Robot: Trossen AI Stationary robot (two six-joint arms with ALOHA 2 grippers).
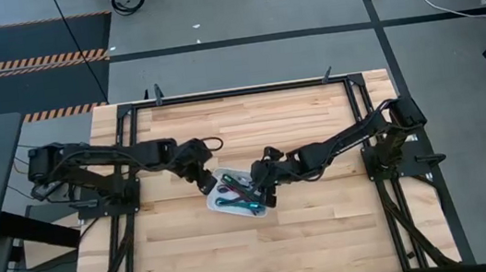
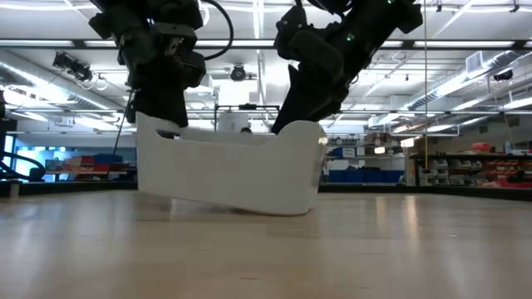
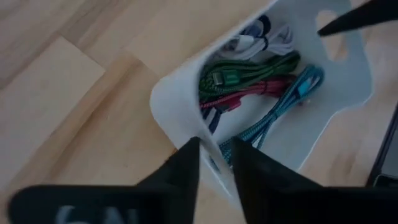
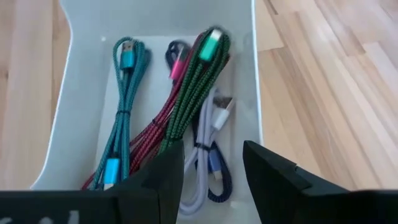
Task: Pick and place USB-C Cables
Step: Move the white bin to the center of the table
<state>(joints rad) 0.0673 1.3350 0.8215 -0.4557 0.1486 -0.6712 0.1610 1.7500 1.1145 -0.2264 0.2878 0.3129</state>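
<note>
The bin is crooked, with its end raised (image 2: 156,178) in my left gripper, so next I put that end down and straighten the bin (image 1: 256,210) with my right gripper.
A white plastic bin (image 1: 217,202) sits at the table's middle and holds several folded USB-C cables: green (image 4: 199,81), teal (image 4: 121,106), dark red (image 4: 149,134), pale grey (image 4: 202,158) and a dark one (image 4: 219,177). My left gripper (image 3: 214,146) is shut on the bin's left end wall. My right gripper (image 4: 211,180) is open. It hangs over the bin's other end, its fingers standing either side of the pale grey and dark cables. Whether it touches them I cannot tell. My left gripper pinches the bin's end wall at its rim (image 3: 186,118), one finger (image 3: 180,168) outside and the other inside. It comes from above, slanting from the table's left. That end of the bin (image 2: 154,158) is raised off the table. The bin is tilted, with its far lower edge (image 2: 283,212) resting on the wood.
A black metal frame (image 1: 238,92) runs round the wooden table top (image 1: 267,254), with the arm bases at its left and right edges. Bare wood lies on the near and far sides of the bin. A handle cutout (image 3: 329,25) shows in the bin's far end wall.
</note>
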